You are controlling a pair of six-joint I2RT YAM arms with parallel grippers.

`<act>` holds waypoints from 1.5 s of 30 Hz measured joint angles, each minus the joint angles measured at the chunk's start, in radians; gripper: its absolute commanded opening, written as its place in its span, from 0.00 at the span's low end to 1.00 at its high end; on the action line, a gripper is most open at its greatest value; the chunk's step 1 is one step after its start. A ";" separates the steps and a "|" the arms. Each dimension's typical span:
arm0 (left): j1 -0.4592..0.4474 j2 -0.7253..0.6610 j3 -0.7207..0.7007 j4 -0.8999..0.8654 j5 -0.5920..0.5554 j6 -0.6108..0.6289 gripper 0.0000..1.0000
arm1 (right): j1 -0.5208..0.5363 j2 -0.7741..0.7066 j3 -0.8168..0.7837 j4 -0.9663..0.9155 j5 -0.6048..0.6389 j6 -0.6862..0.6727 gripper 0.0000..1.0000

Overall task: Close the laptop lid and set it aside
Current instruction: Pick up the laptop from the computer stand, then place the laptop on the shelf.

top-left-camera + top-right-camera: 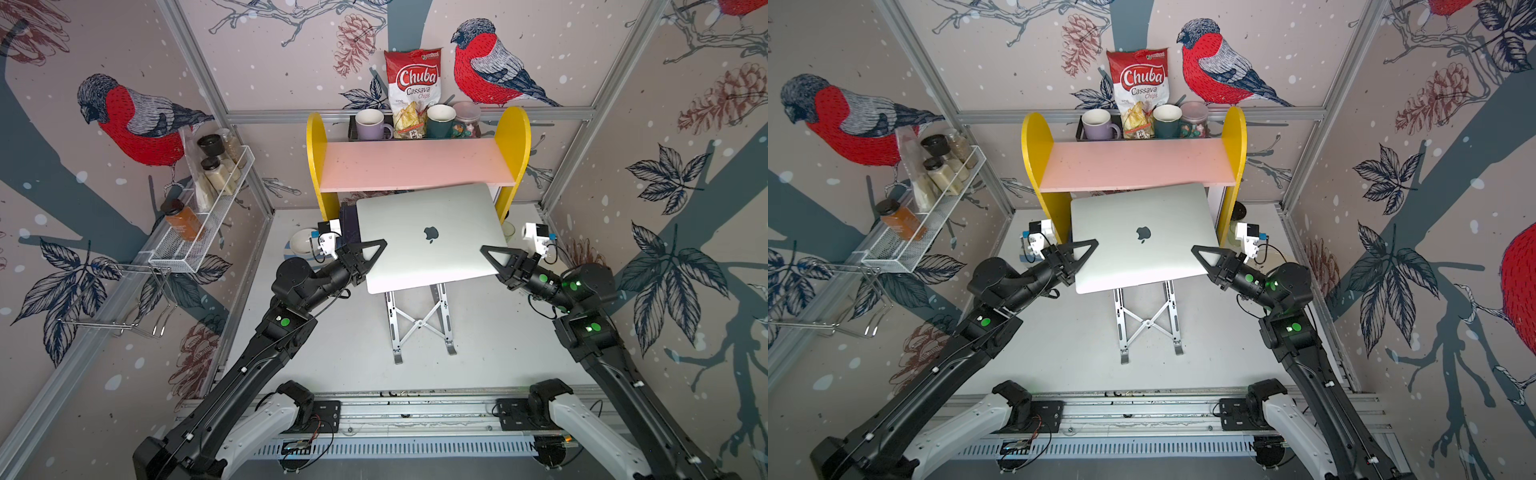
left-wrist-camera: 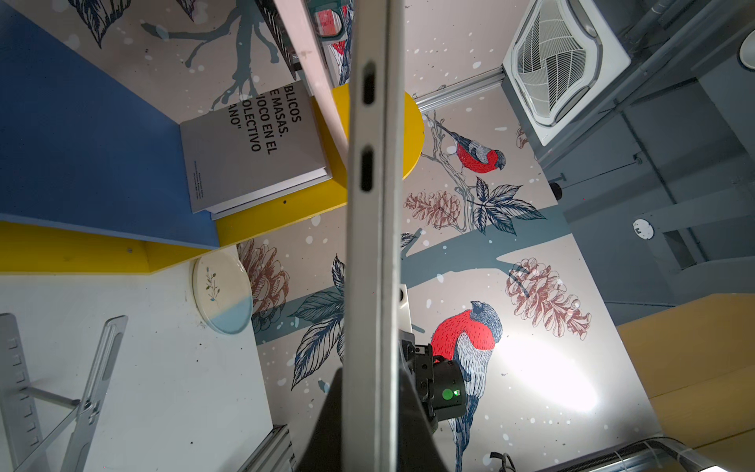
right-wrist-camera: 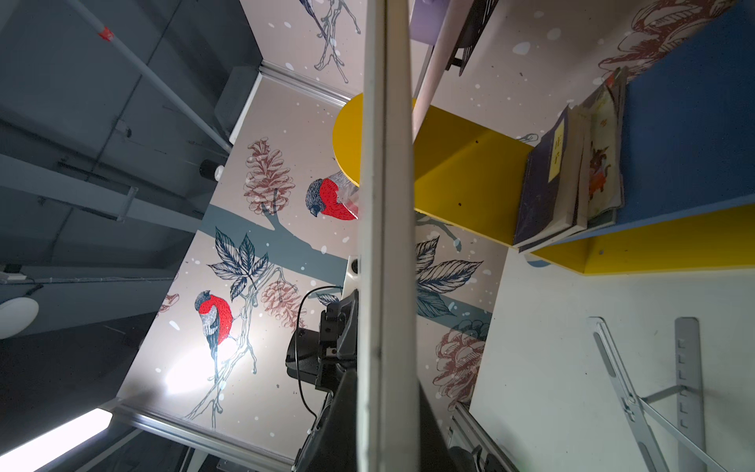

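Note:
Next, my left gripper pushes the laptop at its front corner (image 1: 371, 289) after I first rest the laptop's back edge at the front of the pink board (image 1: 416, 188), because the laptop slants there.
The silver laptop (image 1: 457, 257) (image 1: 1167, 257) is closed, its lid (image 1: 415, 216) (image 1: 1129, 212) with the apple logo facing up. It hangs a little tilted above the X-shaped metal stand (image 1: 419, 324) (image 1: 1148, 322). My left gripper (image 1: 376, 249) (image 1: 1090, 247) is shut on the laptop's left edge. My right gripper (image 1: 488, 253) (image 1: 1198, 251) is shut on its right edge. In the left wrist view the thin laptop edge (image 2: 369, 245) with two ports runs between the left gripper's (image 2: 374, 408) fingers. In the right wrist view the laptop edge (image 3: 386, 245) sits clamped in the right gripper (image 3: 386, 408).
Right behind the laptop stands a shelf with a pink board (image 1: 415, 164) and yellow sides, with books (image 2: 253, 151) (image 3: 572, 163) under it. Mugs and a chips bag (image 1: 411, 91) stand on top. A bowl (image 1: 301, 243) lies at the left, and a wire rack (image 1: 208, 216) of jars hangs on the left wall.

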State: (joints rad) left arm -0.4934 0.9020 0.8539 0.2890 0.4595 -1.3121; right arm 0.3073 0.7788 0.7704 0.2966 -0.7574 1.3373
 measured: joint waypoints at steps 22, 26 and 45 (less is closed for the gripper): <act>0.061 0.258 0.292 -0.089 0.004 -0.109 0.00 | -0.023 0.237 0.275 -0.093 0.164 0.098 0.00; 0.069 0.288 0.324 -0.091 0.011 -0.129 0.00 | -0.045 0.266 0.300 -0.097 0.143 0.108 0.00; 0.112 0.356 0.346 -0.039 -0.124 -0.178 0.56 | -0.066 0.343 0.342 -0.116 0.098 0.153 0.00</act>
State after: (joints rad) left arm -0.3813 1.2575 1.1995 0.2501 0.3355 -1.4899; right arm 0.2409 1.1213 1.1126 0.1810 -0.6598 1.4902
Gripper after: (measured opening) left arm 0.507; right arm 0.141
